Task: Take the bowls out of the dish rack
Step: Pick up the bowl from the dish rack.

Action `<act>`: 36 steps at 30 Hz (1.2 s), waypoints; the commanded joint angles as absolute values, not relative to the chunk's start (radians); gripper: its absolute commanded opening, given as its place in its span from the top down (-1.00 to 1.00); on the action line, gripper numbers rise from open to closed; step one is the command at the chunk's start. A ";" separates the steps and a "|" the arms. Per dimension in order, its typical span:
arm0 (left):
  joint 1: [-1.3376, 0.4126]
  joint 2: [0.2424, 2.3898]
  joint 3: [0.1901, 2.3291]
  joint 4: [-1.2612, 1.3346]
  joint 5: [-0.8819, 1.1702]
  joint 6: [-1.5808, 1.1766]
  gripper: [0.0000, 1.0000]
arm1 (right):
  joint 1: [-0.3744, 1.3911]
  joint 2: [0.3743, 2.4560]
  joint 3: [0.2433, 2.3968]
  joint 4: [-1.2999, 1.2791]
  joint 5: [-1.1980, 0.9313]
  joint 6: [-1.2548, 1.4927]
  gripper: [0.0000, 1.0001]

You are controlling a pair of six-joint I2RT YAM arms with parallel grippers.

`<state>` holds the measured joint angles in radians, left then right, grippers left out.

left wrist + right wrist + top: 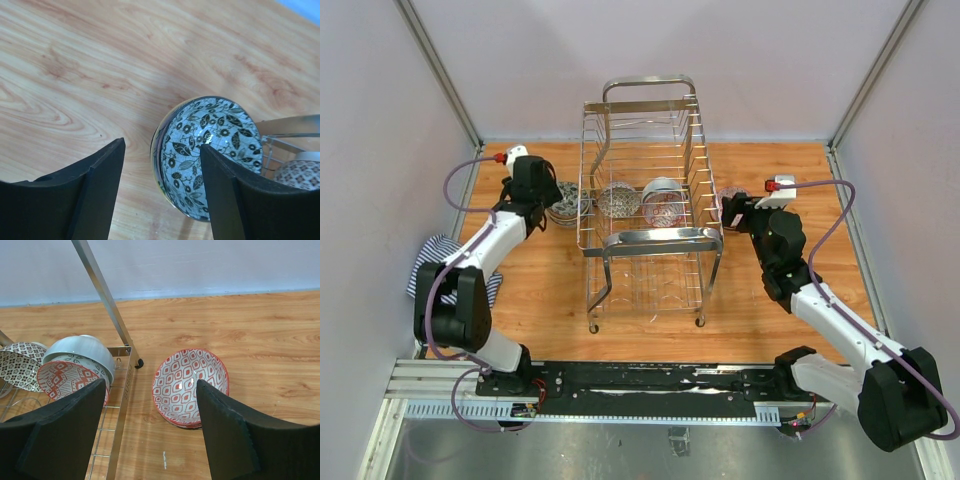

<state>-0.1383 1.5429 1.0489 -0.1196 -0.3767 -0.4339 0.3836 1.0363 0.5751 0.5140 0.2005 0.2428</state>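
Note:
The black leaf-patterned bowl [569, 203] is resting beside the rack, so my open left gripper should keep going to the dark-patterned bowl [618, 200] and close on its near rim.
The chrome wire dish rack [650, 240] stands mid-table. It holds a dark-patterned bowl [618, 200], a plain grey bowl and a bowl with a red-patterned inside [663, 205]. A black leaf-patterned bowl [567, 204] sits on the table left of the rack. My left gripper [552, 198] is open over it. In the left wrist view the gripper [162, 185] straddles this bowl's [210, 145] near rim, one finger above the inside. A red-patterned bowl [729, 198] sits on the table right of the rack. My right gripper [737, 212] is open above it, slightly to the front. The right wrist view shows this bowl [190, 385] between the spread fingers [150, 425].
A striped cloth [430, 265] lies at the left table edge under the left arm. The rack's side rail [125, 385] and its bowls [75, 360] are left of the right gripper. Walls enclose the table on three sides.

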 commanded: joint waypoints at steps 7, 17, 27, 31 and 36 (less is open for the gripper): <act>-0.129 1.279 0.871 0.185 -0.138 -0.313 -0.33 | 0.373 1.012 0.605 0.511 0.186 0.250 -0.48; -0.144 1.313 0.785 0.419 0.099 -0.282 -0.27 | 0.374 0.987 0.596 0.506 0.188 0.244 -0.48; -0.306 1.430 0.758 0.614 -0.034 -0.110 -0.26 | 0.373 0.970 0.586 0.515 0.192 0.242 -0.49; -0.319 1.484 0.752 0.671 -0.078 -0.099 -0.20 | 0.373 0.960 0.583 0.517 0.193 0.238 -0.49; -0.336 1.532 0.743 0.724 -0.108 -0.059 -0.07 | 0.373 0.959 0.574 0.525 0.200 0.238 -0.49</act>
